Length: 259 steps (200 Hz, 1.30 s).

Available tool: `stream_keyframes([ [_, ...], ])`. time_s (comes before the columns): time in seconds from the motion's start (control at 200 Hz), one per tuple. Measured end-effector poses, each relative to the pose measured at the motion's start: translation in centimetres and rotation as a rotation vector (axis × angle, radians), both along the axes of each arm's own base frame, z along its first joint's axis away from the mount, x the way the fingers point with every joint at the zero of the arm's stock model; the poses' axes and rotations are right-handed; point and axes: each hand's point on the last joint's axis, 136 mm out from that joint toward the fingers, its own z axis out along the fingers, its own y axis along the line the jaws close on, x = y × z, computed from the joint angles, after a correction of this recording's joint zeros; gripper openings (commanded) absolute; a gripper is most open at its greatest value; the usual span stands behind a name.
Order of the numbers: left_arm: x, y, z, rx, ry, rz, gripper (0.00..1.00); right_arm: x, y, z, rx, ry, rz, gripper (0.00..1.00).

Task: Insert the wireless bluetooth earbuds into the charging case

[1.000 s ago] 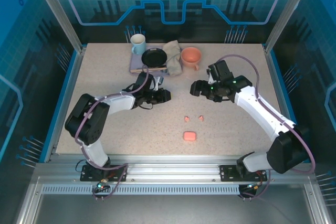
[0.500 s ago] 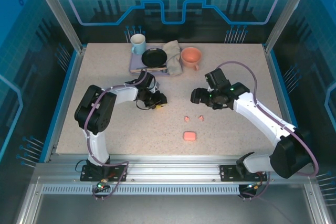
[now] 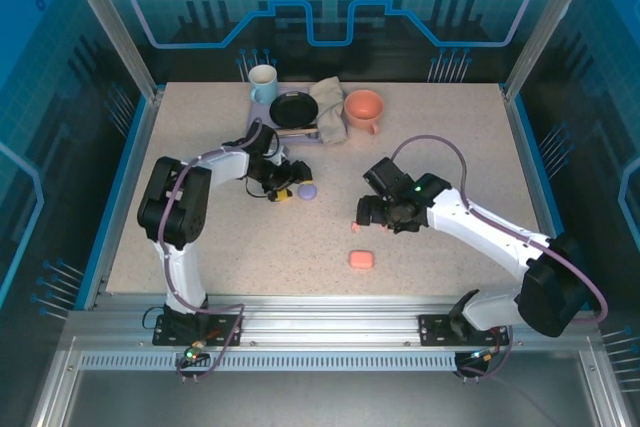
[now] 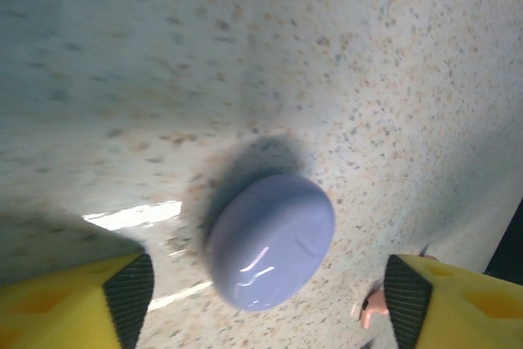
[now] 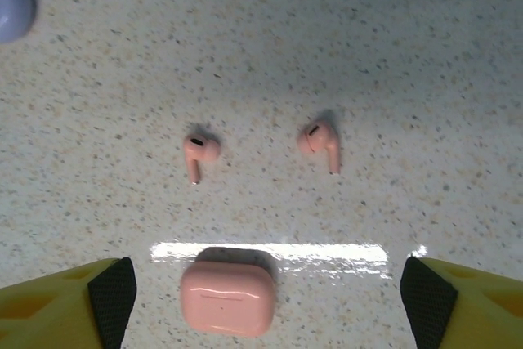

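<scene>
I should back my left gripper away from the lavender case (image 3: 307, 191) it straddles and take the pink case (image 3: 361, 259) with my right gripper, because the earbuds match the pink case.
A closed lavender charging case (image 4: 270, 239) lies on the table between the spread yellow fingers of my left gripper (image 4: 268, 300), which is open and not touching it. From above, this lavender case (image 3: 308, 191) sits just right of the left gripper (image 3: 291, 188). Two salmon-pink earbuds (image 5: 198, 150) (image 5: 319, 140) lie apart on the table. A closed pink charging case (image 5: 227, 297) lies nearer, between the wide-open fingers of my right gripper (image 5: 270, 296). In the top view the right gripper (image 3: 366, 217) hovers over the earbuds, and one pink earbud (image 3: 355, 228) shows beside it. The pink case (image 3: 361, 260) is nearer the front.
At the back stands a tray (image 3: 258, 127) with a mug (image 3: 263, 82), a black plate (image 3: 293, 109) and a grey cloth (image 3: 330, 107). An orange cup (image 3: 364, 107) stands beside the cloth. One pink earbud (image 4: 372, 310) shows by the left gripper's right finger.
My left gripper has opened, let go of the lavender case, which lies on the table, and drawn back left from it. My right arm has swung left and nearer, over the pink earbuds.
</scene>
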Motion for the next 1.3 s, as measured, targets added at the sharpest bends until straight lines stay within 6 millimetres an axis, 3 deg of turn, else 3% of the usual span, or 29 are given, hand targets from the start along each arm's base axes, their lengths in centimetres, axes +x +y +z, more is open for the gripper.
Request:
stream_keyframes([
  [0.1,0.1,2.3,1.0,0.062,-0.016,0.043,0.99,-0.8,-0.4,-0.5,-0.041,0.019,-0.008,0.91],
  [0.19,-0.1,4.3,3.3,0.110,-0.063,0.089,0.99,-1.5,-0.5,-1.3,-0.082,0.046,-0.011,0.92],
  [0.43,-2.6,7.0,14.6,0.165,-0.388,0.166,0.99,-3.4,0.7,-5.4,-0.190,0.159,0.006,0.93],
  [0.56,-4.8,8.7,17.8,0.192,-0.521,0.232,0.99,-4.4,1.3,-7.4,-0.236,0.212,0.013,0.93],
  [0.65,-6.0,9.5,17.8,0.204,-0.544,0.270,0.99,-4.6,2.0,-7.9,-0.245,0.219,0.015,0.92],
  [0.905,-7.4,10.4,14.9,0.239,-0.488,0.304,0.99,-4.6,3.8,-8.3,-0.210,0.218,0.030,0.92],
  [1.101,-6.9,10.3,15.4,0.228,-0.514,0.307,0.99,-4.8,4.3,-8.1,-0.199,0.207,0.034,0.92],
  [1.296,-6.9,9.6,15.7,0.192,-0.521,0.286,0.99,-4.3,5.3,-6.0,-0.147,0.140,0.139,0.92],
])
